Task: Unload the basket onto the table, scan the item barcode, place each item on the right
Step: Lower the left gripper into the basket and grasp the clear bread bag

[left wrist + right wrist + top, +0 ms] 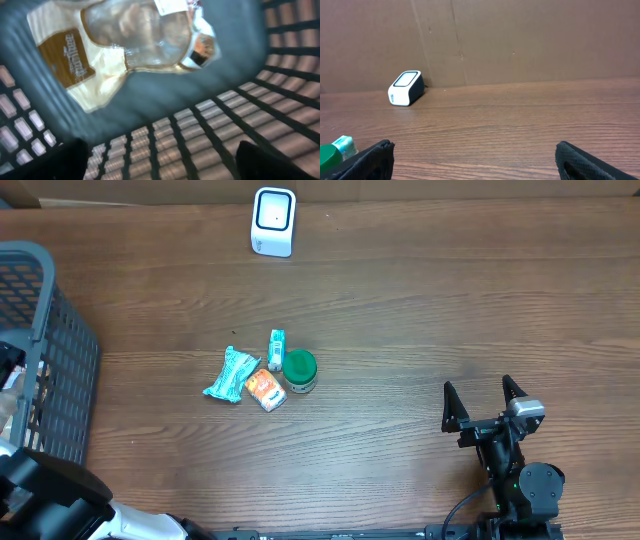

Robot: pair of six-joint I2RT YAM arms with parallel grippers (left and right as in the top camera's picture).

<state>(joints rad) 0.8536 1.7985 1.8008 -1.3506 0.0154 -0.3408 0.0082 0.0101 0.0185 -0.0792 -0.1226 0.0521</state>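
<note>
My left gripper should keep moving down toward the packet's middle point(140, 35) until the open fingers straddle it, because the clear plastic packet point(112, 60) lies free of the basket's mesh side.
A clear plastic packet with a cream and brown label point(95, 55) lies on the floor of the dark mesh basket point(60, 350). My left gripper point(162, 152) hangs open above it, fingers wide apart and touching nothing. The white barcode scanner point(273, 221) stands at the table's far edge, also seen in the right wrist view as the scanner point(406, 88). My right gripper point(478, 386) rests open and empty near the front right, pointing toward the scanner.
Mid-table lie a teal packet point(231, 374), an orange packet point(265, 389), a small teal box point(277, 348) and a green-lidded jar point(300, 368). The basket's mesh wall point(280, 100) surrounds my left gripper. A brown board backs the table.
</note>
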